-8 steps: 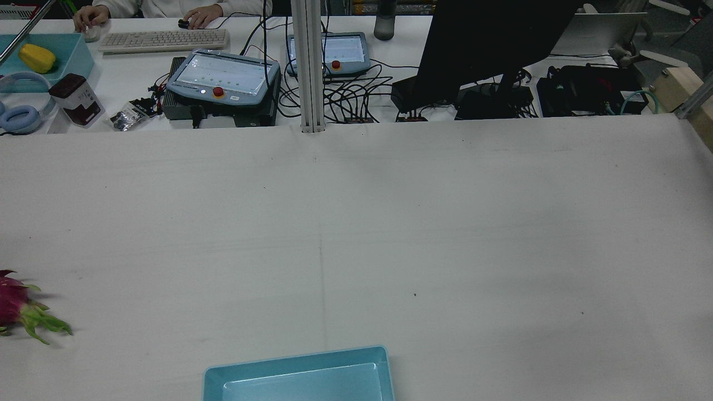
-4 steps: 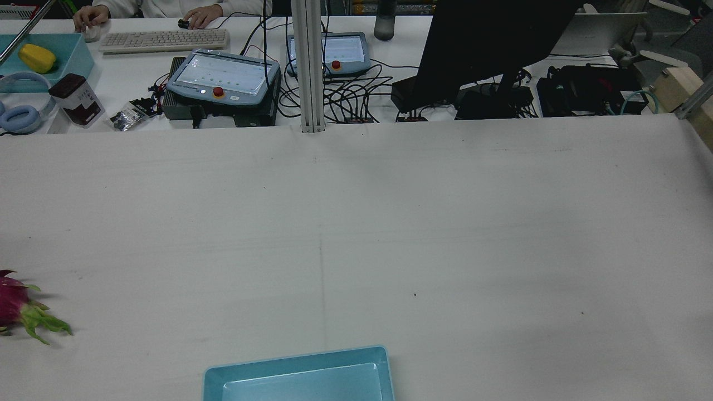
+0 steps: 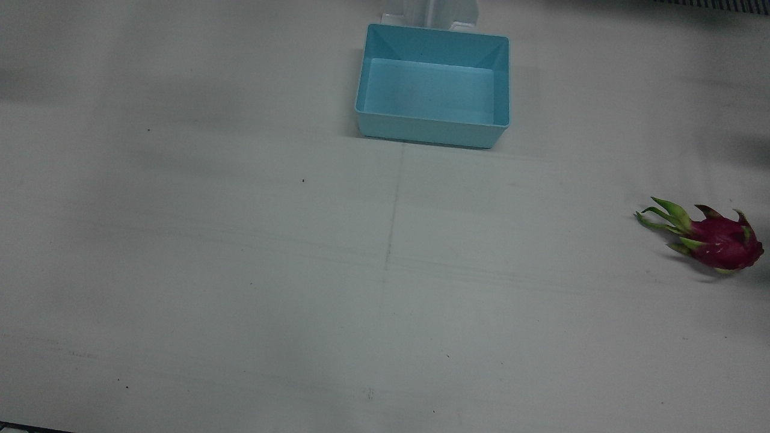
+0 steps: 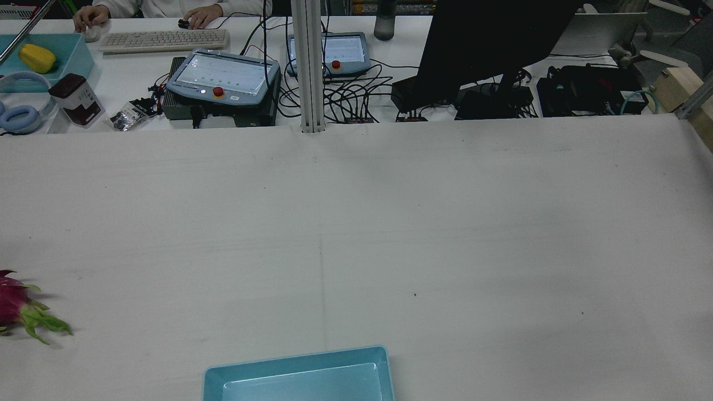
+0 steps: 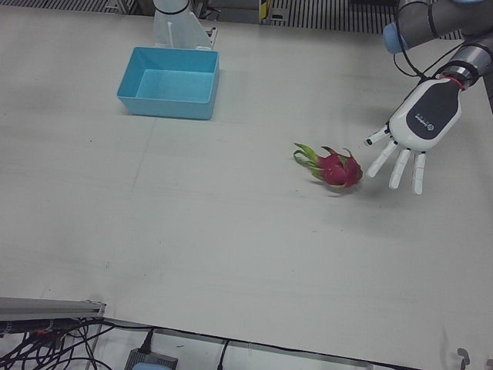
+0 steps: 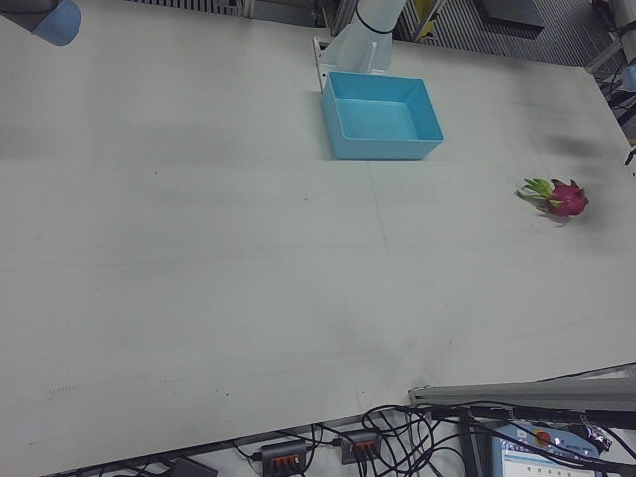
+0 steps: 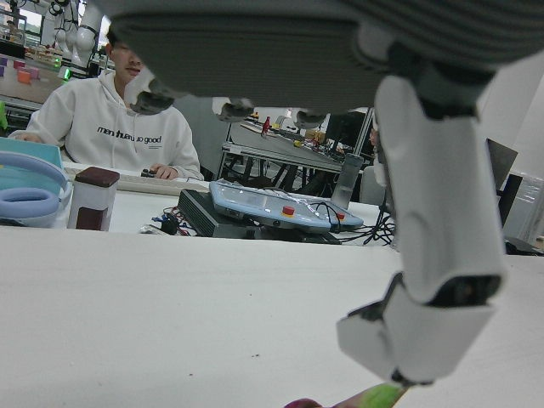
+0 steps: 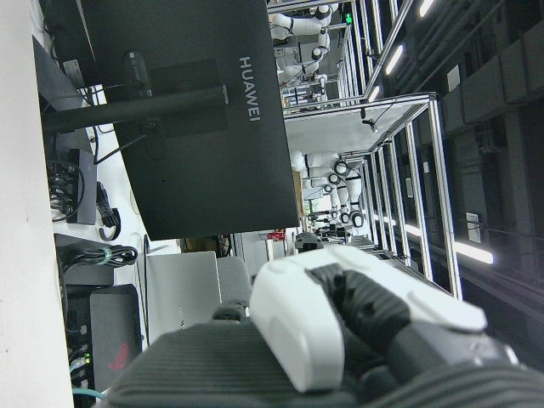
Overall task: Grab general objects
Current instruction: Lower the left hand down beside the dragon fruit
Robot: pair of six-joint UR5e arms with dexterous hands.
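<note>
The green leaves (image 3: 668, 218) curve outward and have shadow under them. They will stay spread rather than droop when I pick up the magenta dragon fruit (image 3: 727, 242).
A magenta dragon fruit (image 5: 337, 168) with green leaves lies on the white table, on my left arm's side; it also shows in the front view (image 3: 719, 240), the rear view (image 4: 12, 305) and the right-front view (image 6: 561, 198). My left hand (image 5: 416, 127) hovers open with fingers spread, palm down, close beside the fruit's rounded end and not touching it. In the left hand view its fingers (image 7: 438, 221) hang above the table, with a green leaf tip (image 7: 374, 396) at the bottom edge. My right hand (image 8: 331, 340) shows only in its own view, raised, with nothing seen in it.
An empty light blue bin (image 3: 430, 131) stands near the robot's side of the table at the middle, also in the left-front view (image 5: 166, 105). Beyond the far edge are teach pendants (image 4: 223, 78), cables, a monitor (image 4: 490, 39) and a seated person (image 7: 110, 127).
</note>
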